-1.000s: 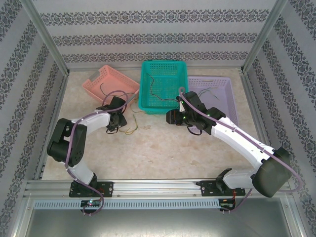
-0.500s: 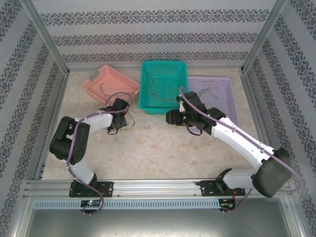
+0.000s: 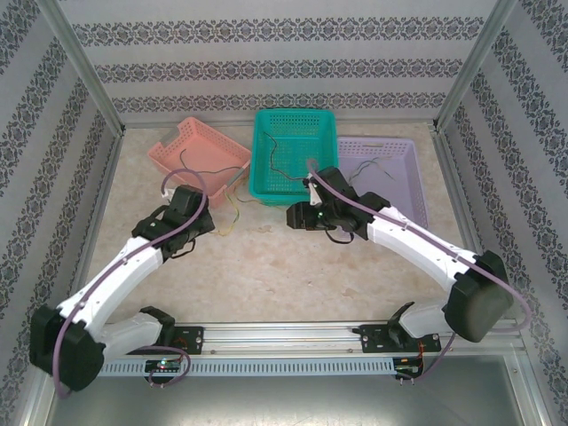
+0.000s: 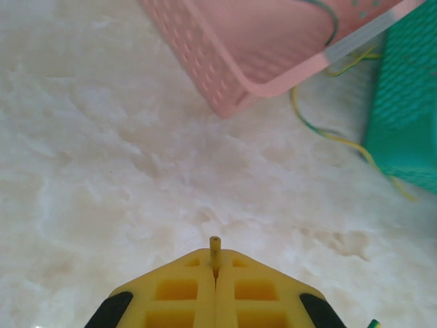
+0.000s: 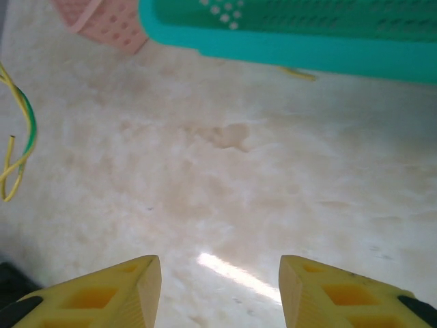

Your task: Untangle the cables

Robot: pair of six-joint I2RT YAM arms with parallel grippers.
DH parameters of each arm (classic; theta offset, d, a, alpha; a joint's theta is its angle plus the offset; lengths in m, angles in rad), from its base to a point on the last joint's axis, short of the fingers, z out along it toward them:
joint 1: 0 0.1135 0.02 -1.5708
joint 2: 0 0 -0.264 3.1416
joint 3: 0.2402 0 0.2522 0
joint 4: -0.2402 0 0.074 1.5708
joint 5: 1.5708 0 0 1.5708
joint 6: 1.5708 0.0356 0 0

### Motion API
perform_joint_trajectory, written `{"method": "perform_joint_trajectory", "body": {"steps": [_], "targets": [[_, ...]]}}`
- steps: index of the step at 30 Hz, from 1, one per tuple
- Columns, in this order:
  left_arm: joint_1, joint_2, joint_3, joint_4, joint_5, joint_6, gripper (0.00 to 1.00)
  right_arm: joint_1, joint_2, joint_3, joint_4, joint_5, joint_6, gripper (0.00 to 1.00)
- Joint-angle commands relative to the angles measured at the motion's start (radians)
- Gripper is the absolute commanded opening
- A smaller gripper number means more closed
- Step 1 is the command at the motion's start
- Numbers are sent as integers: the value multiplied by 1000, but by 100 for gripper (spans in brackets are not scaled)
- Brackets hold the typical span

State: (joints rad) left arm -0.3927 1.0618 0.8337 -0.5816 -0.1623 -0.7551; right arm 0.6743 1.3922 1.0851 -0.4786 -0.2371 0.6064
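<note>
My left gripper is holding the cable by its end (image 4: 215, 242), and the yellow-green cable's loop (image 3: 236, 212) hangs free beside my open right gripper. My left gripper should keep its hold until my right gripper grips the cable.
A thin yellow-green cable (image 3: 232, 210) lies on the table between the pink basket (image 3: 177, 146) and the teal basket (image 3: 333, 133); it also shows in the left wrist view, while the cable (image 4: 328, 134) (image 5: 22, 140) at the left edge of the right wrist view is the one hanging from my left gripper. My left gripper (image 3: 203, 216) (image 4: 216, 263) is shut, and a short yellow cable end (image 4: 215, 246) pokes out between its fingers. My right gripper (image 3: 292, 216) (image 5: 220, 287) is open over bare table, right of that cable. Dark strands lie in the pink basket (image 3: 191, 160) and the teal basket (image 3: 275, 161).
A purple basket (image 3: 413, 191) at the back right holds another thin wire (image 3: 373, 164). The three baskets stand in a row along the back. The pink basket's corner (image 4: 232, 102) is just ahead of the left gripper, with the teal wall (image 4: 410, 109) to its right. Patterned walls enclose the table.
The left arm has stretched out with its elbow swung down to the left, and its gripper has shifted left. The right gripper has moved a little left. The loose cable has stayed put, while the one held by the left gripper has moved.
</note>
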Motion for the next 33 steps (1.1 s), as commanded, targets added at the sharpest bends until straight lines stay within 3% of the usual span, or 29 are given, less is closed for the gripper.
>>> {"method": "perform_joint_trajectory", "body": {"steps": [1, 7, 16, 27, 32, 33], "targets": [[-6, -49, 45, -59, 48, -76, 0, 21, 21, 48, 194, -193, 73, 50], [-5, 16, 149, -15, 133, -317, 0, 80, 78, 63, 445, -373, 176, 48], [-3, 89, 264, -7, 271, -479, 0, 72, 116, -9, 751, -329, 309, 39], [-3, 93, 256, 32, 332, -527, 0, 38, 145, 15, 780, -313, 327, 26], [-3, 86, 223, 133, 378, -604, 0, 44, 153, 26, 757, -300, 272, 0], [-4, 84, 226, 148, 383, -617, 0, 49, 149, 22, 744, -287, 247, 0]]}}
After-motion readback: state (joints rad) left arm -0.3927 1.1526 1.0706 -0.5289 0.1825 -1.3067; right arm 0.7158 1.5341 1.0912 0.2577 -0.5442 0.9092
